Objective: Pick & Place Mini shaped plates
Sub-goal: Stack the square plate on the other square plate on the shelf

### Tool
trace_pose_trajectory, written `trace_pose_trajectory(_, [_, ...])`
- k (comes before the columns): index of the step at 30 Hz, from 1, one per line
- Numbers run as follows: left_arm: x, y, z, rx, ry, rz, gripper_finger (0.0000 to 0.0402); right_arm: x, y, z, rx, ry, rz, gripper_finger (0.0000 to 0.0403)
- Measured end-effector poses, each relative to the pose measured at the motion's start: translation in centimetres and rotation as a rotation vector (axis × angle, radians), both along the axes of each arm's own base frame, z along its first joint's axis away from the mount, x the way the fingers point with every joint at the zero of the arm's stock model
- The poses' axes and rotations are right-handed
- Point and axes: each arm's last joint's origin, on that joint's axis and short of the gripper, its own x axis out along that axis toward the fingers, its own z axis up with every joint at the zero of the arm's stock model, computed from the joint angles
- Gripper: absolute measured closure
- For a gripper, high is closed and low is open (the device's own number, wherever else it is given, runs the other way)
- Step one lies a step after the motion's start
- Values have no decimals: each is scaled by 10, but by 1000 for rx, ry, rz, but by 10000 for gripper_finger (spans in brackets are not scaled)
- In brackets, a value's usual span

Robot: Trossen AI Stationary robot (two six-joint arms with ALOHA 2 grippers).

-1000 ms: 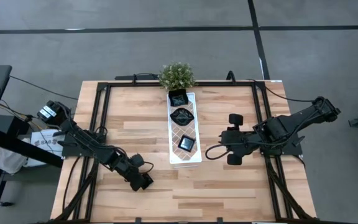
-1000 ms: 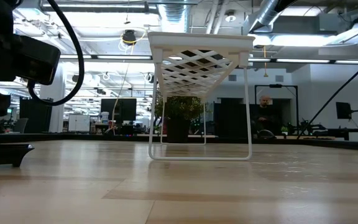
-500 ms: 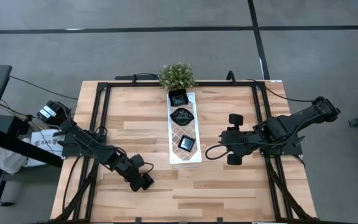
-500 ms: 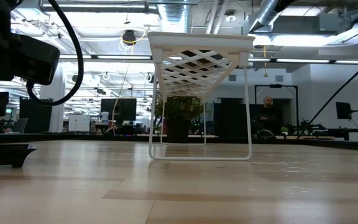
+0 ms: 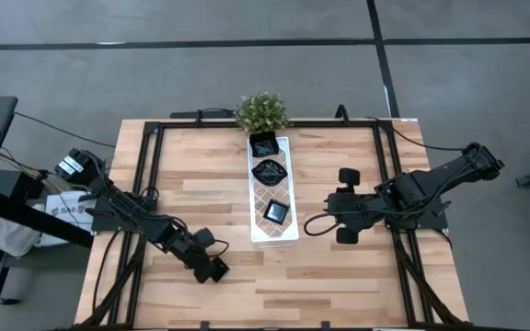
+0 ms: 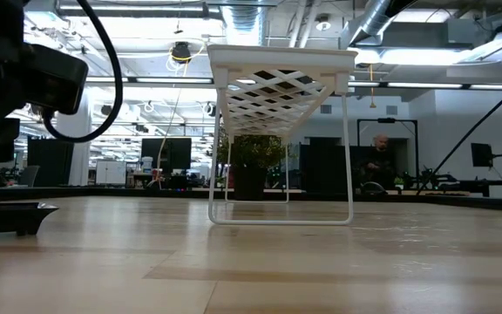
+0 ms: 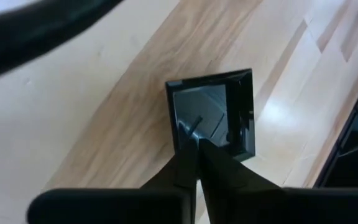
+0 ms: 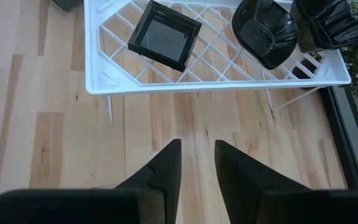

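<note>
Next, I open my left gripper, put its fingers on either side of the plate's side rim (image 7: 172, 115) and pinch it before lifting, because those fingers now meet over the inside of the square plate (image 7: 205, 118).
A square black mini plate (image 7: 213, 109) lies on the wood table near its front left, also seen as a dark dish at the left of the low view (image 6: 16, 216). My left gripper (image 7: 197, 149) is shut on its rim; in the high view the gripper (image 5: 215, 270) covers the plate. My right gripper (image 8: 197, 152) is open and holds nothing, just right of the white lattice tray (image 8: 104, 81). On the tray (image 5: 288, 234) rest a square plate (image 5: 276, 211), a wavy plate (image 5: 270, 172) and a third plate (image 5: 263, 144). My left gripper pinches the square plate's rim (image 7: 180, 134) on the side nearest the wrist, between its two fingers. The fingers come slanting down from above. The plate lies on the table; whether one finger reaches inside the dish, I cannot tell.
The tray stands on thin white legs (image 6: 349, 157) in the table's middle. A potted plant (image 5: 261, 112) stands at its far end. Black frame rails (image 5: 150, 175) run along the table's left and right sides. A person (image 6: 375, 161) shows far behind the table.
My left gripper has edged slightly toward the table's right, and in the low view the dark plate's edge below it has shifted the same way.
</note>
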Motion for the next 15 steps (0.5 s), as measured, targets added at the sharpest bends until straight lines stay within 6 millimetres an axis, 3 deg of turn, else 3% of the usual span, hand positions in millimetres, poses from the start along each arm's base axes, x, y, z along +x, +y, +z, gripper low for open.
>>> trace_pose_trajectory(4, [0,0,0,14,-13,8,367,0,0,0,6,-1,-7,311])
trace_pose_trajectory(15, [1,1,0,25,-24,15,270,0,0,0,9,-1,-10,311])
